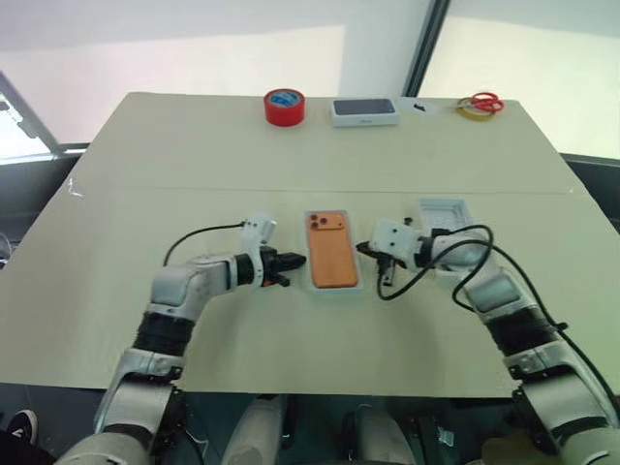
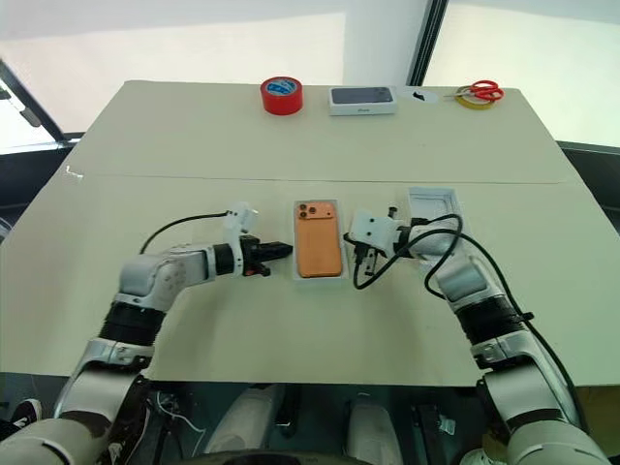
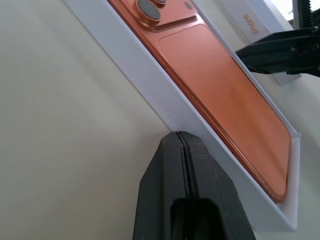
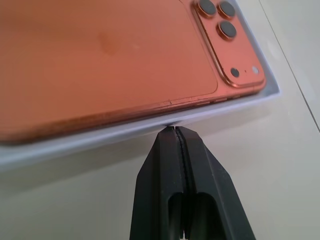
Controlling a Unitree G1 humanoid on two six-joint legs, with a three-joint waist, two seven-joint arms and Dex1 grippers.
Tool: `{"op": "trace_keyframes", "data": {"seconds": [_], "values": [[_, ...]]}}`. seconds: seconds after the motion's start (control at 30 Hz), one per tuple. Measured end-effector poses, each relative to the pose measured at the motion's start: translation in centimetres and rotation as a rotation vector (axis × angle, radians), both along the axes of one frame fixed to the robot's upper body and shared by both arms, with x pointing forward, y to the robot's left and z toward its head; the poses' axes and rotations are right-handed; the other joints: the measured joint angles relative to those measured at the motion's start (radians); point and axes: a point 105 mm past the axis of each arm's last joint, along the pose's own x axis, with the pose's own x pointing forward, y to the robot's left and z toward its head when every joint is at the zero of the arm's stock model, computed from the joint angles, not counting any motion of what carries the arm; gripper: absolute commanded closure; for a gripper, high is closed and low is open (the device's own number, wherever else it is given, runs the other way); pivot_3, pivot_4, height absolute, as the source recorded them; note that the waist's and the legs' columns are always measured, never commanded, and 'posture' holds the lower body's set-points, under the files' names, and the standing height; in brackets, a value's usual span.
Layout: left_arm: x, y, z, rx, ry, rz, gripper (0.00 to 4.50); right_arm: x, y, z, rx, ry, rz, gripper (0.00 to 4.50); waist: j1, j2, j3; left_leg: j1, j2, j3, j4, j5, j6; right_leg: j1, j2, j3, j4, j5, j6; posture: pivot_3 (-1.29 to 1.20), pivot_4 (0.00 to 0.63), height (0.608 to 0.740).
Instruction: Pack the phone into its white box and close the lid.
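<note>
I should pinch the lid's side nearest the phone with my right gripper and flip the lid over before closing, because the lid is lying open side up next to the box.
The orange phone lies back up inside the white box at the middle of the table, its camera lenses at the far end. My left gripper is shut, and its tips rest against the outside of the box's left wall. From the other side, my right gripper is also shut, with its tips at the box's right wall. Neither holds anything. The lid lies open side up just right of the box, behind my right wrist.
At the table's far edge stand a red tape roll, a white box with a dark phone picture, and red-handled scissors on a yellow tape roll. A black cable loops from my right wrist.
</note>
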Motion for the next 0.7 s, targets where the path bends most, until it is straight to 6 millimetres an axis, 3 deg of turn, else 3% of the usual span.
{"op": "trace_keyframes", "data": {"seconds": [0.27, 0.6, 0.7], "values": [[0.6, -3.8, -0.2, -0.006, -0.043, -0.075, 4.50, -1.7, -3.6, -0.6, -0.045, 0.042, -0.079, 4.48, 0.000, 0.000, 0.000, 0.000, 0.000, 0.000, 0.001, -0.001, 0.001, 0.002, 0.000, -0.001, -0.003, 0.000, 0.000, 0.00, 0.150, 0.738], [0.7, -3.7, -0.2, 0.017, -0.093, -0.108, 4.50, -1.8, -4.0, -0.4, -0.035, 0.021, -0.121, 4.48, -0.004, 0.000, 0.000, 0.000, 0.000, 0.000, 0.001, -0.001, 0.001, 0.002, 0.000, -0.001, -0.003, 0.000, 0.000, 0.00, 0.150, 0.738], [0.5, -2.9, 0.0, 0.007, -0.102, -0.114, 3.63, -1.6, -4.2, 0.3, 0.035, 0.047, -0.158, 3.64, -0.006, 0.000, 0.001, -0.001, 0.001, 0.000, 0.001, -0.001, 0.001, 0.002, 0.000, -0.001, -0.003, 0.000, 0.000, 0.00, 0.150, 0.738]]}}
